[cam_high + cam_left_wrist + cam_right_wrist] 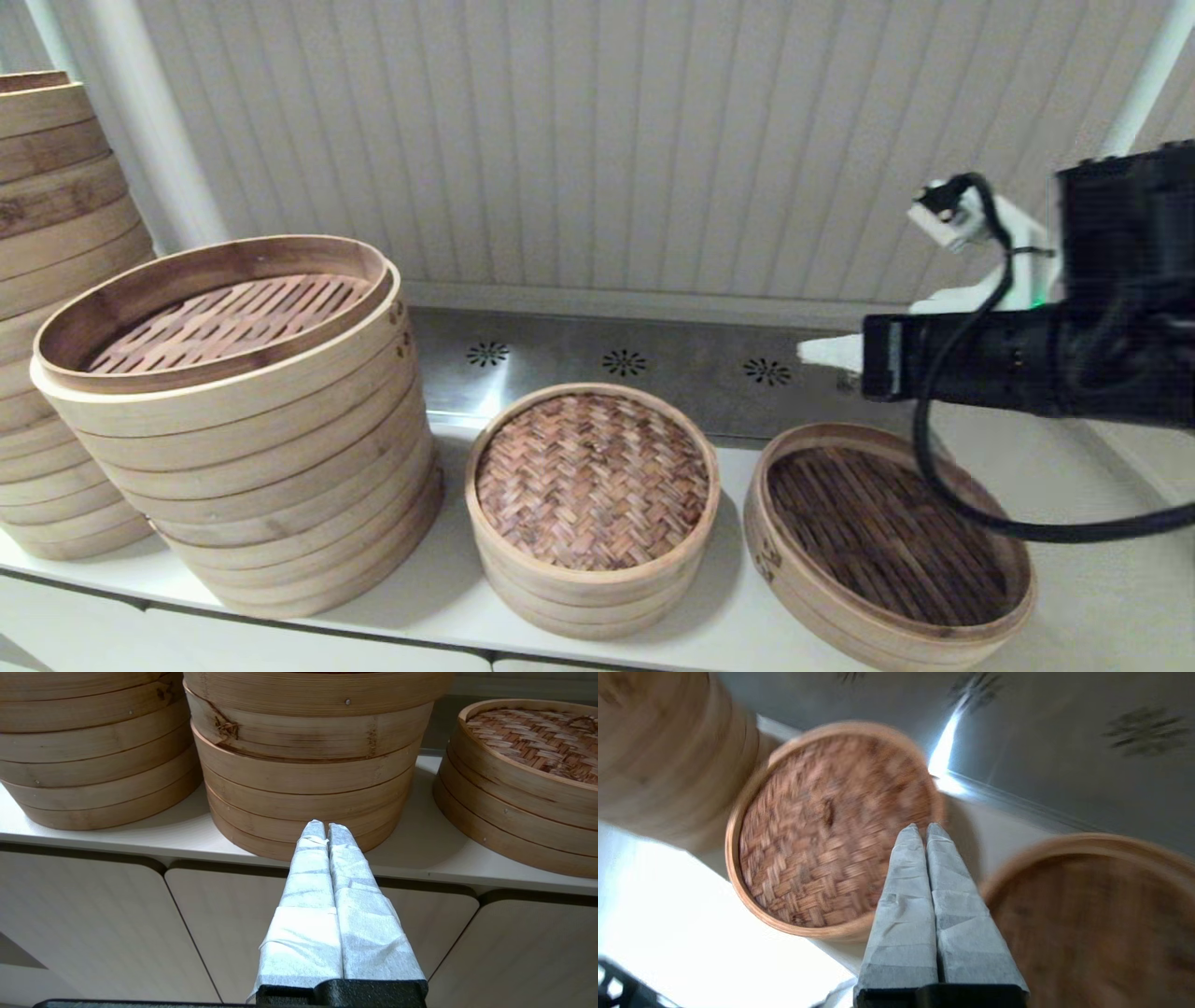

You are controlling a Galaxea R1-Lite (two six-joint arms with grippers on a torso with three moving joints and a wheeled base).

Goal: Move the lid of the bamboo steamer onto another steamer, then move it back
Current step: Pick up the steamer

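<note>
The fingers of the robot's right gripper are parallel to the lid's handle point(828, 812), so the robot should go on moving over the lid's woven top point(594, 476) before the fingers open on both sides of the lid's handle.
The bamboo steamer lid point(592, 478), with a pale rim and a brown herringbone top, sits on the small two-ring steamer point(579, 597) at the middle of the counter. The lid hides the steamer's inside. My right gripper point(814, 353) hangs shut and empty in the air, above and behind the gap between the lid and the low slatted basket point(794, 583). In the right wrist view its wrapped fingertips point(924, 828) lie by the edge of the lid point(826, 830). My left gripper point(325, 826) is shut and empty, low in front of the cabinet, a little above the counter edge.
A stack of wide baskets point(280, 485) with a slatted bottom on top stands left of the lid. A taller stack point(56, 280) rises at the far left. A steel panel point(551, 359) with flower-shaped holes runs along the back. A black cable point(943, 485) loops over the low basket.
</note>
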